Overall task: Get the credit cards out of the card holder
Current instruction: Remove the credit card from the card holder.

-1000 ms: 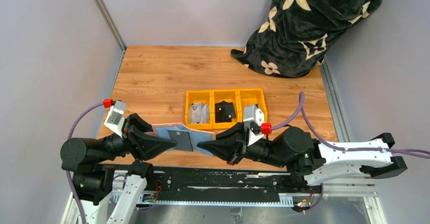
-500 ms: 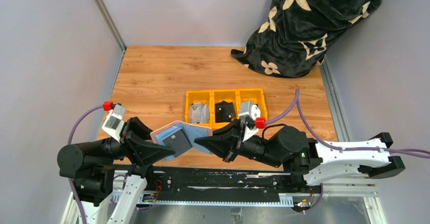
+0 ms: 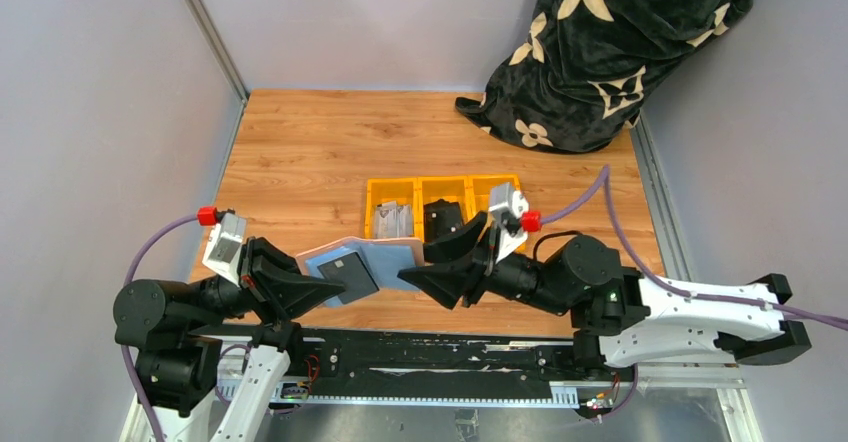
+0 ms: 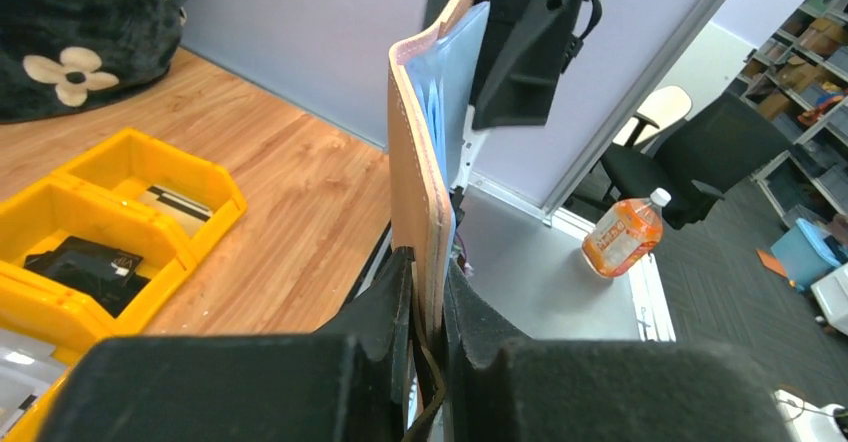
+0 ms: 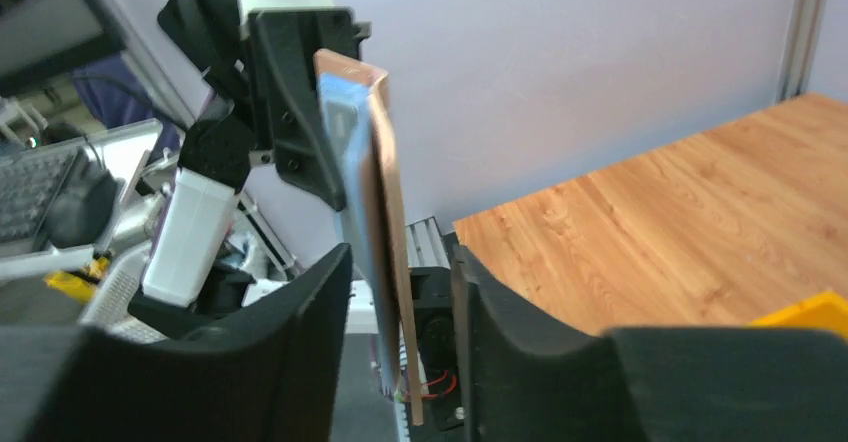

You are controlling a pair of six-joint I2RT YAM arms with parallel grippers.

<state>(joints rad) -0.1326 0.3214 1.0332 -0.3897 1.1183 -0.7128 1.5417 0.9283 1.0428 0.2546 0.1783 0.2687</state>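
Note:
The fingers of the robot's right gripper are on both sides of the card holder's whole loose end (image 3: 402, 258), tan and blue, so the robot should back off and pinch just the dark grey card's edge (image 3: 366, 274).
The card holder (image 3: 385, 259), blue inside and tan outside, hangs open above the table's near edge between both arms. A dark grey card-shaped rectangle (image 3: 350, 274) sits on its blue face. My left gripper (image 3: 320, 284) is shut on the holder's left end. In the left wrist view the holder (image 4: 415, 162) stands edge-on, pinched between the fingers of the left gripper (image 4: 428, 262). My right gripper (image 3: 415, 264) stands open around the holder's right end. In the right wrist view that gripper (image 5: 400, 262) has a gap on each side of the holder's edge (image 5: 385, 162). A striped card shows free of the holder, in the bin's right compartment.
A yellow three-compartment bin (image 3: 445, 180) stands just behind the holder. Its left compartment holds grey items (image 3: 392, 222) and its middle one a black wallet (image 3: 443, 220). Black flowered fabric (image 3: 610, 42) fills the back right corner. Grey walls close in both sides.
My right gripper has opened off the holder's right end and stayed at about the same height. The left gripper has closed tighter on the left end and drawn slightly back left.

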